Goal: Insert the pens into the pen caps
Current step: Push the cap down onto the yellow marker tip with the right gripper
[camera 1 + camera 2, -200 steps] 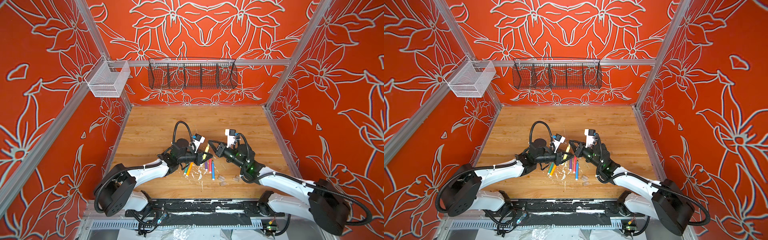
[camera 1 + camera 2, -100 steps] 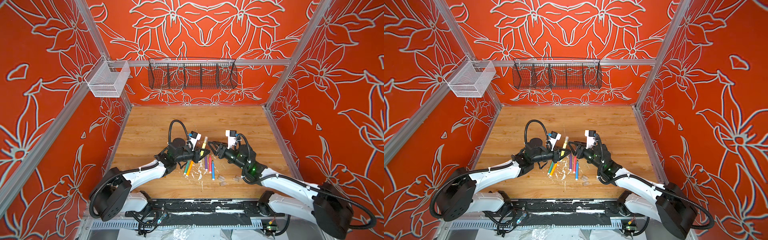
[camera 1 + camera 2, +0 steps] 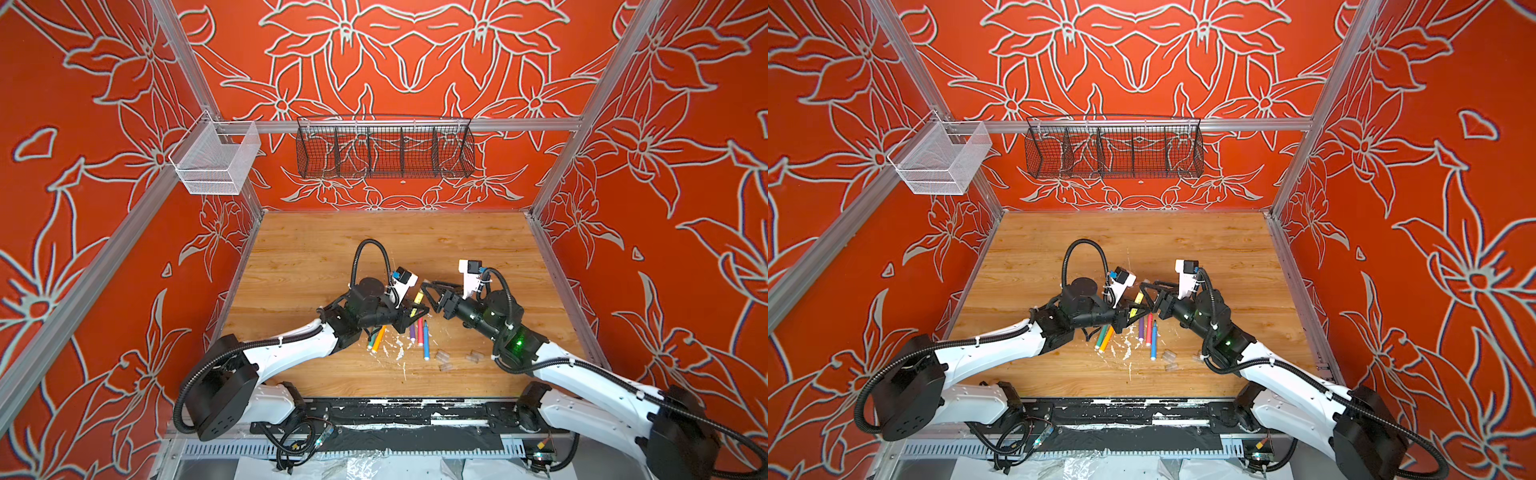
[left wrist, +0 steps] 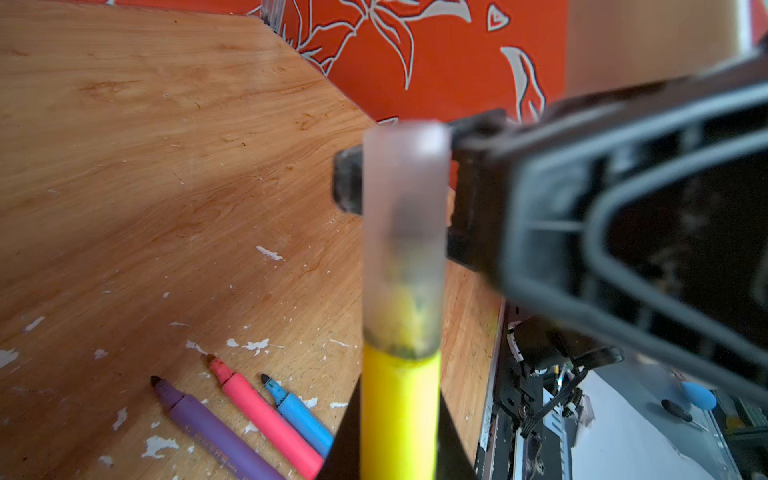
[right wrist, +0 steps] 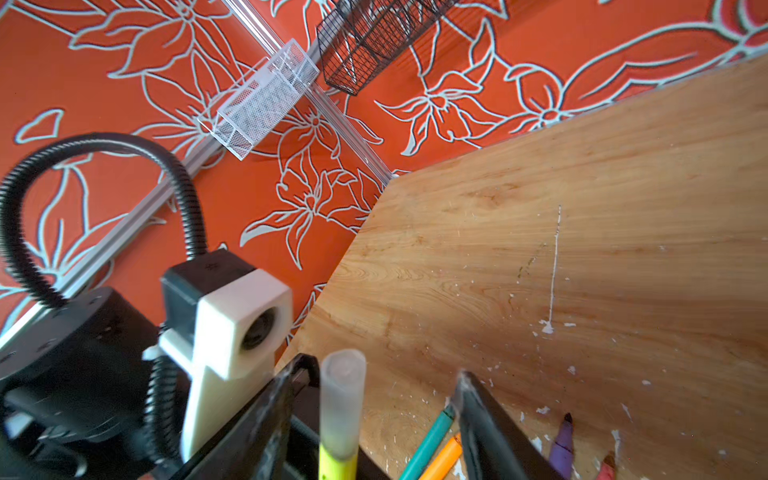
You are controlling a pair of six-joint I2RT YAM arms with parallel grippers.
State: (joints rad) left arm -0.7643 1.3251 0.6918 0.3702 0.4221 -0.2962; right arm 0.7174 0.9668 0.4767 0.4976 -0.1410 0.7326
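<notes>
One finger of my open right gripper is beside the clear pen cap [image 5: 341,409], which stands at a slant, so next I line up and close from the side around the cap [image 5: 345,364].
My left gripper [image 3: 412,316] [image 4: 399,467] is shut on the yellow pen [image 3: 417,300] [image 4: 400,411], held tilted above the table. A clear pen cap [image 4: 405,232] [image 5: 343,399] sits over its tip. My right gripper [image 3: 428,291] [image 5: 385,369] is open, with its fingers standing apart on either side of the cap. The green [image 3: 371,341], orange [image 3: 379,336], purple [image 3: 412,332], pink-red [image 3: 419,330] and blue [image 3: 426,341] pens lie uncapped on the table below. Three loose caps [image 3: 442,355] lie to their right.
The wooden table [image 3: 374,249] is flecked with white paint near the pens. A black wire basket [image 3: 384,147] and a white mesh basket [image 3: 216,162] hang on the walls, well away. The two grippers almost touch above the pens.
My right gripper has stayed open and is not holding the cap, which stays on the yellow pen. The left gripper still grips the pen and has shifted it slightly.
</notes>
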